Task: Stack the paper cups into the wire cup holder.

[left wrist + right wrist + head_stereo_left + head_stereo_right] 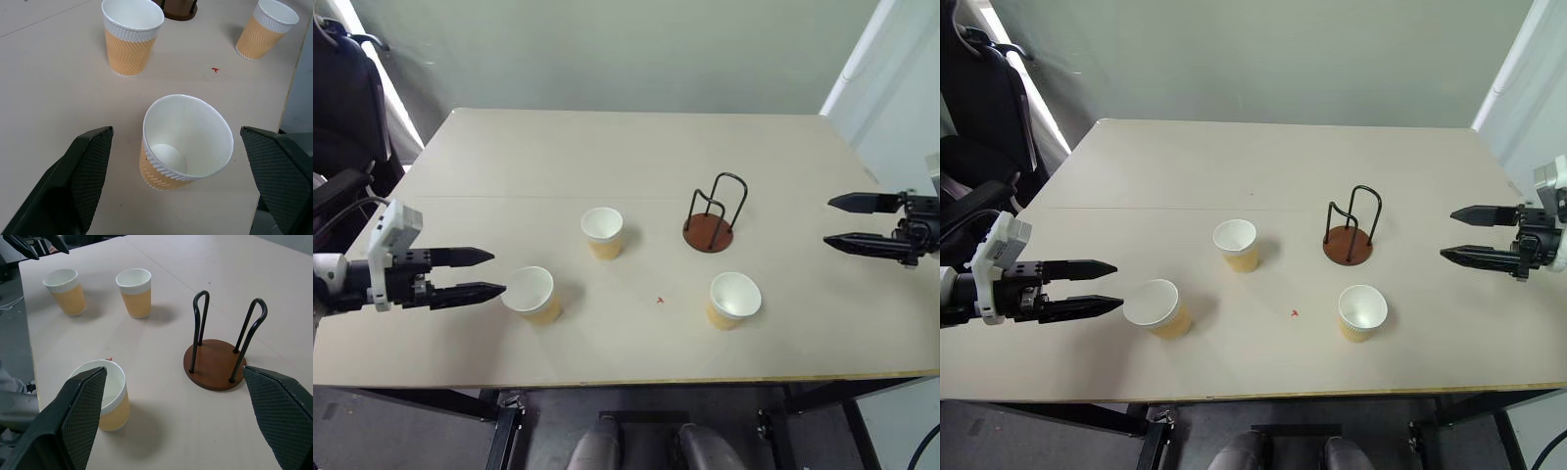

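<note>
The black wire loops (717,203) stand far apart above the disc. I expect the paper cup (733,301) to go down between them to the disc as I lower it.
Three tan-yellow paper cups stand upright on the table: one at the front left (530,294), one in the middle (603,232), one at the front right (734,299). The wire cup holder (710,231), a reddish-brown disc with black wire loops, stands empty behind the right cup. My left gripper (497,273) is open, its tips just left of the front-left cup (183,142), which sits between the fingers in the left wrist view. My right gripper (829,221) is open at the table's right side, well apart from the holder (215,363) and the nearest cup (105,394).
The pale table (636,157) has a small red mark (660,301) between the front cups. A dark chair (979,117) stands off the table's left side. The table's front edge (626,382) runs close below the cups.
</note>
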